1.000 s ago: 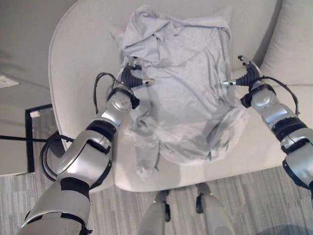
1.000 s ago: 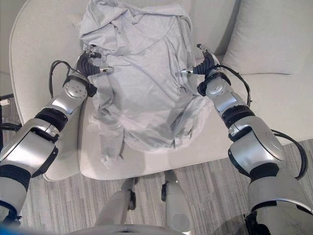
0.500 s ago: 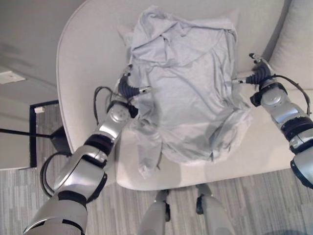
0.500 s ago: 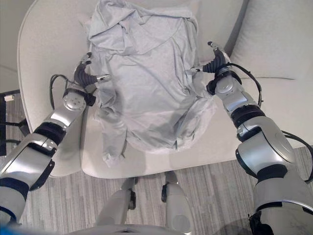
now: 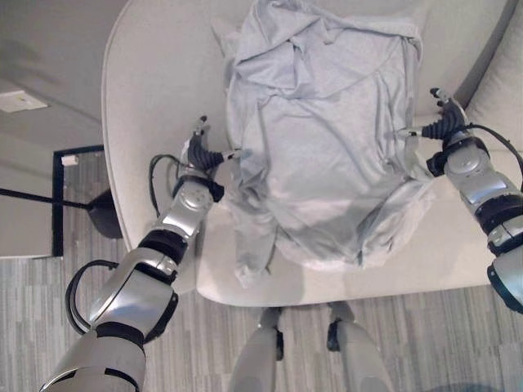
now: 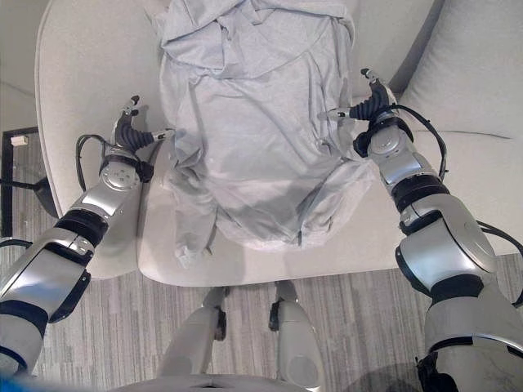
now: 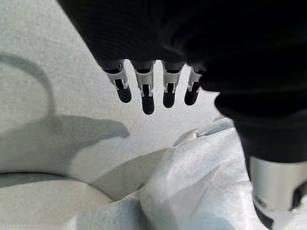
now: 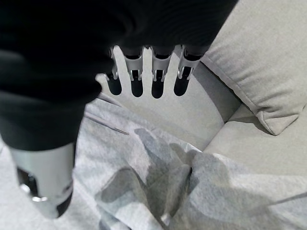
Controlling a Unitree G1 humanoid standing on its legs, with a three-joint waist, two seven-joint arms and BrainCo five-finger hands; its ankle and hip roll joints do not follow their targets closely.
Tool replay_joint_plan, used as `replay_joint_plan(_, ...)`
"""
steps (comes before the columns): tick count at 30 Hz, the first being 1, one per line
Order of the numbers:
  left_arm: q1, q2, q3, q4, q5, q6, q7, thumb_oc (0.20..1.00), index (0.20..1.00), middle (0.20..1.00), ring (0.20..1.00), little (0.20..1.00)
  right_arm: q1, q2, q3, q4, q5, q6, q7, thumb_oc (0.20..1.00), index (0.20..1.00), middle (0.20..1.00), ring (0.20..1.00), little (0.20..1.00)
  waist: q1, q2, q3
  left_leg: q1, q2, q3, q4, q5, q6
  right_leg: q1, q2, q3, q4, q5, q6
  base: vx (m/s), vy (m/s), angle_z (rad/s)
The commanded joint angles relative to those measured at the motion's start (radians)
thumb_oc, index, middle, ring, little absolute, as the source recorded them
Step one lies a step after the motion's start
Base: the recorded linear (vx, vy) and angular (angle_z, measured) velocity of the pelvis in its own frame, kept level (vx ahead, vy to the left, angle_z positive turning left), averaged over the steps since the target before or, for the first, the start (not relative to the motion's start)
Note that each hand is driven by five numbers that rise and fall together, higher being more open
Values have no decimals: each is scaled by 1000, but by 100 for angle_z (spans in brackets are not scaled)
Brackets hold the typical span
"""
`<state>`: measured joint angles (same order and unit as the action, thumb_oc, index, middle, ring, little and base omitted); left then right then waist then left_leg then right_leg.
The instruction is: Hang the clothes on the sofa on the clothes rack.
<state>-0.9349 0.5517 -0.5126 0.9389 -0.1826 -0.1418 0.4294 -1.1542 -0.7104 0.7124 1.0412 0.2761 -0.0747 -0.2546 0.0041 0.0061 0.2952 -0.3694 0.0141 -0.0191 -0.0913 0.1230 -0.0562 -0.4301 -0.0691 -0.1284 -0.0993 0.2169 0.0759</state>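
My grippers will lift the garment [image 5: 319,151] by both edges, and then its middle will sag and its sleeves will hang down, because it lies in loose, limp folds [image 5: 391,216].
A light grey garment [image 5: 327,147] lies crumpled and spread on the cream sofa [image 5: 155,90], one sleeve hanging towards the seat's front edge. My left hand [image 5: 200,152] sits at the garment's left edge, fingers straight and open, the thumb pointing at the cloth. In the left wrist view the fingers [image 7: 146,93] hover over bare sofa with the cloth [image 7: 201,182] beside the thumb. My right hand [image 5: 444,126] is at the garment's right edge, also open. Its fingers [image 8: 144,79] are straight above bare sofa, and nothing is gripped.
A pale cushion [image 5: 502,90] leans at the sofa's right, close to my right hand, and appears as the cushion [image 8: 268,62] in the right wrist view. A black frame [image 5: 57,204] and a dark base [image 5: 102,220] stand on the floor left of the sofa.
The camera has shifted, so the whole scene sits higher and further right. My left hand has drawn outward from over the garment to its edge. Both hands stay open.
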Motion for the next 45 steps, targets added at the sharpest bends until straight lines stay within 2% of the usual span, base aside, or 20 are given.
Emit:
replay_joint_plan(1, -171, -6, -77, 108, 2, -7, 3, 1000, 1000, 1000, 1000, 1000, -94, -48, 17, 34, 16, -26, -26, 1000, 1000, 1000, 1000, 1000, 10, 25, -23, -28, -16, -32, 4, 45, -75, 0, -13, 56, 12, -53, 144, 0, 0, 0)
replay_joint_plan(12, -347, -89, -215, 216, -2, 10, -59, 1000, 1000, 1000, 1000, 1000, -180, 2, 87, 85, 55, -14, -6, 1000, 1000, 1000, 1000, 1000, -11, 32, -17, -62, -20, -25, 4, 57, -78, -37, -15, 57, 12, -38, 147, -2, -1, 0)
replay_joint_plan(23, -416, -143, -295, 198, -26, 8, -103, 1000, 1000, 1000, 1000, 1000, -232, 20, 142, 91, 65, -6, 7, 1000, 1000, 1000, 1000, 1000, -17, 50, -18, -75, -22, -17, 4, 64, -77, -51, -14, 59, 12, -32, 145, -1, -1, 0)
replay_joint_plan(34, -417, -141, -308, 258, 14, 29, -102, 1000, 1000, 1000, 1000, 1000, -261, 33, 175, 100, 68, -4, 19, 1000, 1000, 1000, 1000, 1000, -21, 43, -14, -87, -22, -21, 4, 69, -76, -62, -13, 59, 12, -29, 141, 0, 0, 0)
replay_joint_plan(45, -378, -133, -309, 267, 20, 33, -129, 1000, 1000, 1000, 1000, 1000, -273, 26, 216, 69, 128, -10, 78, 1000, 1000, 1000, 1000, 1000, -17, 40, -2, -102, -21, -25, 4, 74, -78, -82, -10, 62, 12, -25, 137, 0, -3, 1)
